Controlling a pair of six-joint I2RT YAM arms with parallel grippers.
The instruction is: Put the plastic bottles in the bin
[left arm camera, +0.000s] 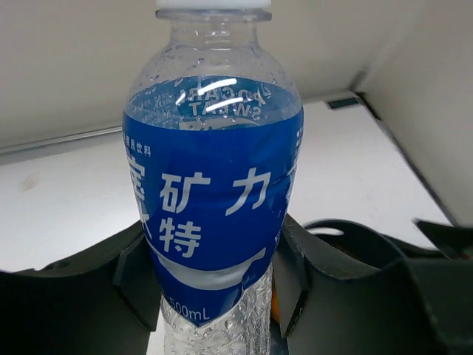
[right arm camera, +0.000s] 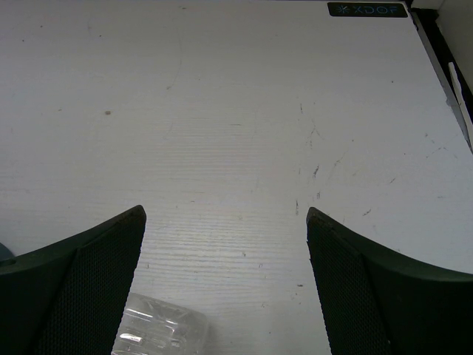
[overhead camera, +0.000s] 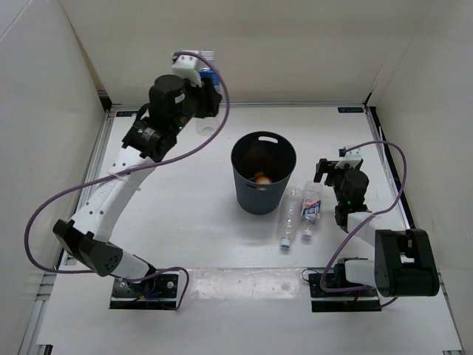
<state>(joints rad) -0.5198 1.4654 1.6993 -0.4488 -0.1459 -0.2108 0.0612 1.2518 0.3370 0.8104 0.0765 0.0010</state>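
Note:
I go on moving my left gripper across, as the blue-label bottle [overhead camera: 210, 75] is upright and higher than the bin's rim, and let go of the bottle over the bin's opening [overhead camera: 264, 157].
My left gripper [overhead camera: 208, 83] is shut on the clear bottle with the blue label [left arm camera: 214, 192] and holds it upright, high near the back wall, up and left of the bin. The dark grey-blue bin [overhead camera: 259, 201] stands mid-table with the orange bottle [overhead camera: 260, 178] inside. The plain clear bottle [overhead camera: 290, 216] and the white-red-blue labelled bottle [overhead camera: 311, 211] lie side by side on the table just right of the bin. My right gripper [overhead camera: 334, 168] is open and empty, low over the table behind those two. A clear bottle end [right arm camera: 159, 329] shows by its left finger.
White walls close the table at the back and both sides. The bin's rim [left arm camera: 355, 231] shows behind my left gripper's right finger. A purple cable loops from each arm. A black label [right arm camera: 367, 9] sits at the table's far right edge.

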